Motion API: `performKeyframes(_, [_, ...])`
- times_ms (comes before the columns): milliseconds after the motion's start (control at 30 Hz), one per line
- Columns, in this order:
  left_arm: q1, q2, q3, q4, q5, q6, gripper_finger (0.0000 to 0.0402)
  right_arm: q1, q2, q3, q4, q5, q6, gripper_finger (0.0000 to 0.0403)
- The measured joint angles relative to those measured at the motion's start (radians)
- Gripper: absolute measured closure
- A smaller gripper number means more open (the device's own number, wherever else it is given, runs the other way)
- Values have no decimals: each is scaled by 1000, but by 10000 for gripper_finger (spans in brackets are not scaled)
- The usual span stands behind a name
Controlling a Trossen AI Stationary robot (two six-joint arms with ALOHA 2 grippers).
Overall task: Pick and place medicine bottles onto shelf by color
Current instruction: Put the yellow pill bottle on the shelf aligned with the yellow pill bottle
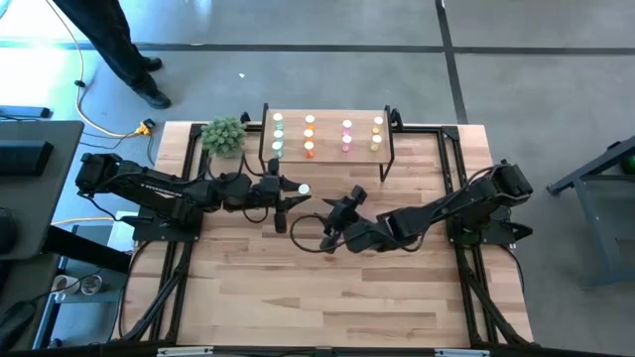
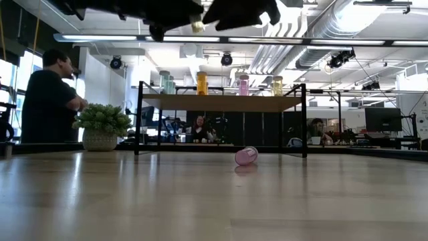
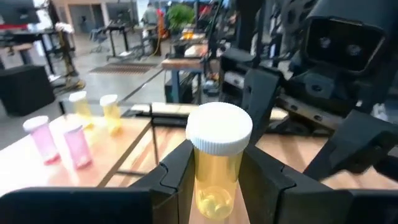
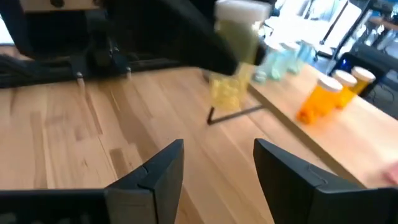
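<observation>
The robot's left gripper is holding the yellow bottle far away from the yellow column on the shelf (image 1: 377,132), so the right gripper should face it and grab the bottle (image 1: 304,188) below its white cap.
My left gripper (image 1: 290,192) is shut on a yellow medicine bottle (image 3: 216,163) with a white cap, in the air in front of the shelf (image 1: 327,111). My right gripper (image 4: 217,167) hangs open just right of it, with nothing between its fingers; the yellow bottle (image 4: 235,59) is ahead of them. On the shelf (image 2: 224,103) green (image 1: 278,134), orange (image 1: 310,135), pink (image 1: 346,136) and yellow bottles (image 1: 378,134) stand upright in columns. A pink bottle (image 2: 246,156) lies on its side on the table in front of the shelf. My left gripper pinches the yellow bottle's middle, below the cap (image 3: 214,186), between its two fingers (image 3: 177,177), one on each side. The fingers come in level from the table's left. The bottle stands upright with its white cap (image 3: 219,127) above the fingers, lifted clear of the table.
A green potted plant (image 1: 224,135) stands at the shelf's left end. A person (image 2: 47,100) is beyond the table's far left corner, and others sit in the room behind. Bare tabletop (image 1: 327,297) stretches toward the near edge.
</observation>
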Motion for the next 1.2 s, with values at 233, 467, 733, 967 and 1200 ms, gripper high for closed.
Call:
performKeyframes(233, [0,0,0,-120,-36,-1,304,-23,-83,0,-218,-6,103,217])
performKeyframes(467, [0,0,0,-190,-42,-2,305,-119,-202,0,-288,-216,-47,217])
performKeyframes(733, [-1,0,0,-290,-39,-22,305,-285,-245,0,-248,-562,-285,217])
performKeyframes(967, [-10,0,0,-396,-38,-115,305,-369,-200,1,-148,-843,-319,217])
performKeyframes(1200, [-35,8,0,-402,-35,-189,305,-366,-97,0,-64,-959,-347,217])
